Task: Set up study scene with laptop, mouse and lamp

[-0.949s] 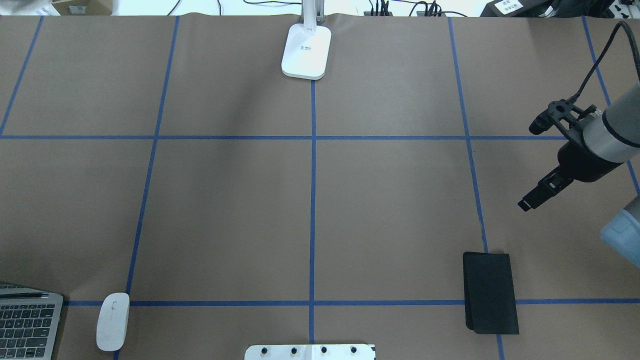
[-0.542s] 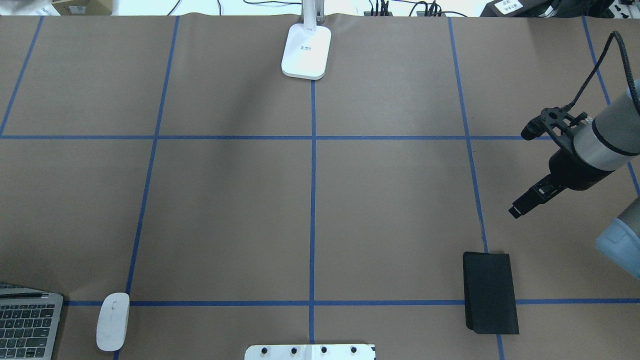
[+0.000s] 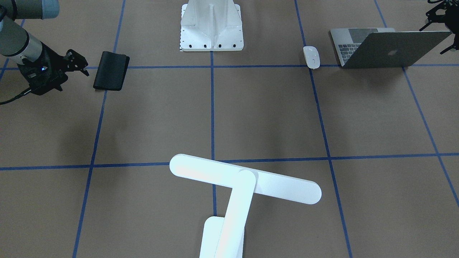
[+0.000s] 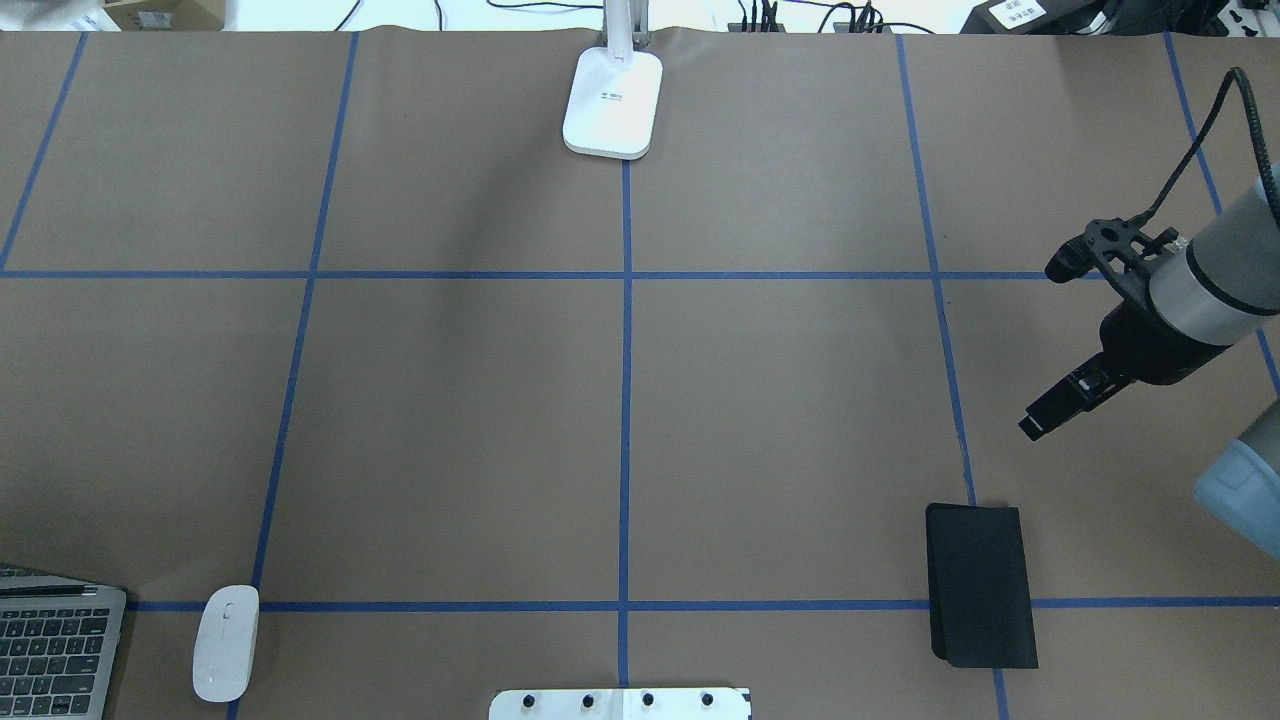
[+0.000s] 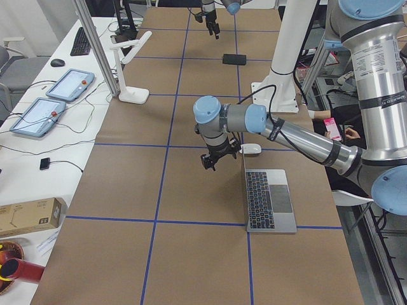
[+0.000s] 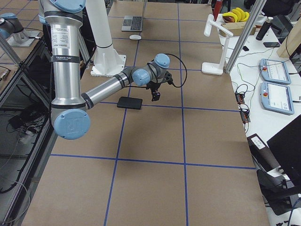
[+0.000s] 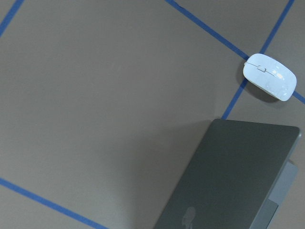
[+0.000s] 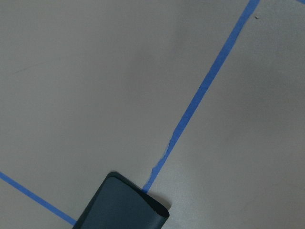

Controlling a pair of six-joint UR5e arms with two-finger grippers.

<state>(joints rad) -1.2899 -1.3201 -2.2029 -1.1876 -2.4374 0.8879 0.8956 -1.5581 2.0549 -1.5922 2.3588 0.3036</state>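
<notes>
My gripper will bring the laptop's base [image 3: 341, 38] along when it moves the lid, and the laptop will stay open, because the lid stands up [image 3: 393, 49] by itself over the keyboard.
The laptop [image 3: 387, 53] stands open on the robot's left side of the table, its keyboard also at the overhead view's lower left corner [image 4: 55, 650]. The white mouse [image 4: 226, 642] lies just beside it on a blue tape line, also in the left wrist view [image 7: 269, 83]. The white lamp [image 3: 244, 177] stands at the far middle edge, its base [image 4: 613, 100] on the paper. My left gripper [image 3: 439, 32] hovers beyond the laptop lid, open and empty. My right gripper [image 4: 1030, 427] hangs above the table, a little beyond the black mouse pad [image 4: 980, 585], open and empty.
The table [image 4: 780, 400] is covered in brown paper with a grid of blue tape. A white ribbed pedestal [image 3: 211, 25] is bolted at the near middle edge. Tablets, cables and boxes [image 5: 70, 82] lie on the bench beyond the far edge.
My right gripper has moved a little to the left and towards the mouse pad. The laptop, mouse, lamp and mouse pad have not moved.
</notes>
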